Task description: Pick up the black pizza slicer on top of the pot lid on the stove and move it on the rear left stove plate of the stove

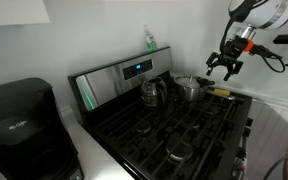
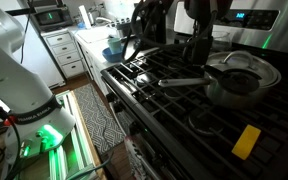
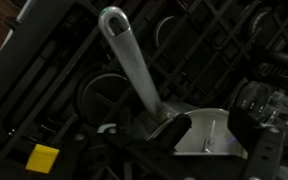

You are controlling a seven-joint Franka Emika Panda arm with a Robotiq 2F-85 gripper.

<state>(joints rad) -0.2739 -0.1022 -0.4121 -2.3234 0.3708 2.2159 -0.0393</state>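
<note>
My gripper is going to lift the black pizza slicer [image 3: 174, 130], which will come away by itself and leave the grey handle [image 3: 136, 66] behind, because that handle is joined to the silver pot's rim.
My gripper [image 1: 224, 68] hangs open above the far end of the stove [image 1: 174, 125], over a silver pot [image 1: 189, 88]. In an exterior view the lidded pot [image 2: 239, 80] sits on the black grates [image 2: 149, 70], with a grey handle [image 2: 179, 82] lying across them. The gripper [image 2: 197, 45] is a dark blur just behind the pot. In the wrist view the open fingers [image 3: 206, 140] stand on either side of the silver pot with a black pizza slicer on its lid. A grey handle [image 3: 129, 55] runs up from the pot. I cannot tell whether the fingers touch it.
A glass coffee carafe [image 1: 152, 92] stands near the stainless back panel with the blue display [image 1: 136, 70]. A yellow object [image 2: 247, 140] lies on the stove's front part, also in the wrist view [image 3: 42, 158]. A black coffee maker [image 1: 19, 120] stands on the counter. The carafe [image 3: 262, 100] is close by.
</note>
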